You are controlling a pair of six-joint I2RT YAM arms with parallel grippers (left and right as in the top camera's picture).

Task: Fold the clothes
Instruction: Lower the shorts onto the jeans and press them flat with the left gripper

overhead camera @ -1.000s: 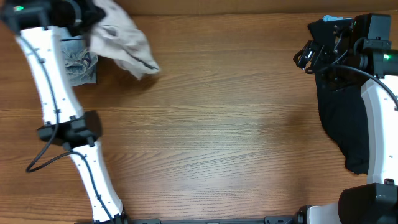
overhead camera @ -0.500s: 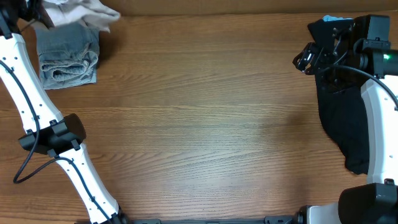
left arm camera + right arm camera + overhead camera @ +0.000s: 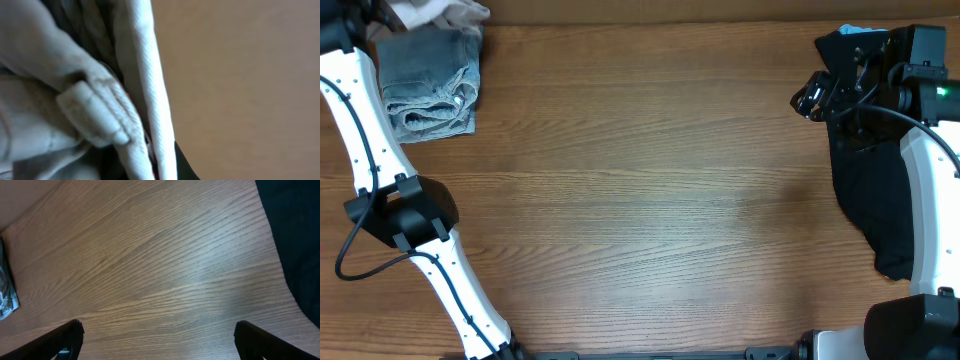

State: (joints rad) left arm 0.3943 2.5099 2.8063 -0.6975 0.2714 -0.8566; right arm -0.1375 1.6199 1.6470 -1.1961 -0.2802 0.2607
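Observation:
I should soon let go of the light beige shorts [image 3: 442, 13] with my left gripper, as they hang over the folded denim shorts [image 3: 428, 85] and will drop onto them.
My left gripper [image 3: 390, 12] is at the table's far left corner, shut on the light beige shorts [image 3: 445, 12], which bunch up at the top edge above the denim shorts. The beige cloth covers the left half of the left wrist view [image 3: 100, 115], with a belt loop and white hem against the jaws. The folded faded blue denim shorts [image 3: 428, 85] lie just below it. The black garment [image 3: 870, 190] lies at the right edge under my right arm and shows in the right wrist view [image 3: 300, 240]. My right gripper [image 3: 812, 92] is open and empty above the wood, left of the black garment.
The wooden table [image 3: 650, 200] stretches between the two arms. A corner of the denim shorts shows at the left edge of the right wrist view [image 3: 6, 300]. Something light blue [image 3: 860, 29] peeks out at the far right behind the black garment.
My left gripper has carried the beige shorts to the far left corner, where they hang over the denim shorts. The denim shorts lie folded on the table beneath the beige shorts. The right arm has not moved.

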